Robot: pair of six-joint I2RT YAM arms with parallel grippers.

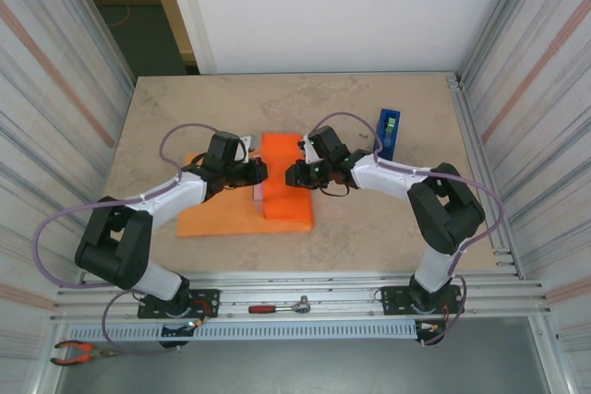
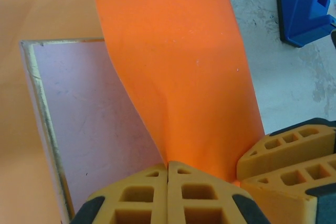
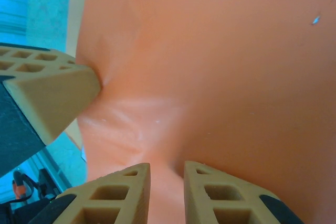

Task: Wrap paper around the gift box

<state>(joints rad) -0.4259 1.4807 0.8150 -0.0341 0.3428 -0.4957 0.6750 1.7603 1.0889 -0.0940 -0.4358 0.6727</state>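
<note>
The paper flap's edge (image 2: 153,134) buckles at my left gripper's fingers, so my left gripper should open and straddle the flap and the gift box's edge (image 2: 48,124) to steady both.
The orange paper (image 1: 286,193) lies mid-table, and a broad flap of it is folded up over the gift box. Only a pale sliver of the box (image 1: 258,194) shows from above. In the left wrist view its pink top (image 2: 89,119) lies bare to the left of the lifted flap (image 2: 178,77). My left gripper (image 1: 261,171) (image 2: 168,163) is shut on the flap's edge. My right gripper (image 1: 294,174) (image 3: 167,169) faces it from the right, jaws drawn narrow on a puckered fold of paper (image 3: 220,66). Its fingers (image 2: 283,153) nearly touch the left one's.
A blue tape dispenser (image 1: 389,129) (image 2: 304,9) stands at the back right, close behind the right arm. A red-handled ratchet (image 1: 277,306) lies on the front rail and pliers (image 1: 78,352) sit at the bottom left. Metal walls close in both sides.
</note>
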